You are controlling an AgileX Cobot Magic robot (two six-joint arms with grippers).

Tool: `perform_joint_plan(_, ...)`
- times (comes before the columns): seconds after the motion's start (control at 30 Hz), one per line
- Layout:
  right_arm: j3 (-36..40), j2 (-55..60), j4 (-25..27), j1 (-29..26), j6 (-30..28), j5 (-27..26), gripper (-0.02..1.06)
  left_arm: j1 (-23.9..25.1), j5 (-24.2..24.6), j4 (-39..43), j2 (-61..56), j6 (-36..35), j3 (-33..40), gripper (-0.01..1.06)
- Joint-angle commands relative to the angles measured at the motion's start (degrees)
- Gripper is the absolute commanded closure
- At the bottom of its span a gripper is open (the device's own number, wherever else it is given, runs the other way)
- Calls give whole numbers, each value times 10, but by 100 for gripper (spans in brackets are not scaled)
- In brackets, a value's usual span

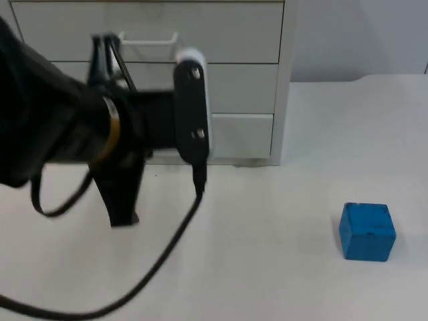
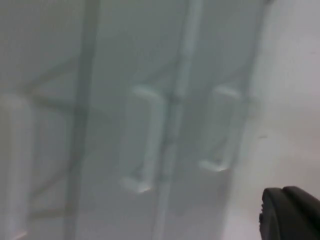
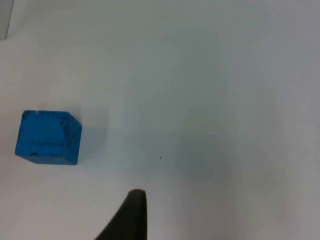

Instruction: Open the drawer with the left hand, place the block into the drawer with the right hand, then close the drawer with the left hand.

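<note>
I expect the drawer to slide straight out over the table when I pull it, because the bottom drawer's front is above the unit's thin base strip.
A white drawer unit stands at the back of the table with all its fronts flush. The top drawer's white handle shows beside my left gripper, which is rolled on its side and closed, facing the fronts without touching the handle. In the left wrist view, three handles lie ahead of one black fingertip. The blue block rests on the table at the right. In the right wrist view the block lies apart from my waiting right gripper.
The white table stretches between the drawer unit and the block. A grey partition wall rises behind the table to the right of the unit. The left arm's bulk hides the unit's lower left fronts.
</note>
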Motion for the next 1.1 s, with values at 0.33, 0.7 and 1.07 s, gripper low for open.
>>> perform_joint_plan(0.33, 0, -3, -1, -3, -4, -12, -1, -4, -38, 8, 93, 19, -29, 105)
perform_joint_plan(0.7, 0, -3, -4, -3, -4, -16, -1, 80, -38, 8, 134, 0, -97, 78)
perform_joint_plan(1.07, 0, -3, -4, -3, -4, -25, -1, 115, -88, 8, 189, 8, -137, 53)
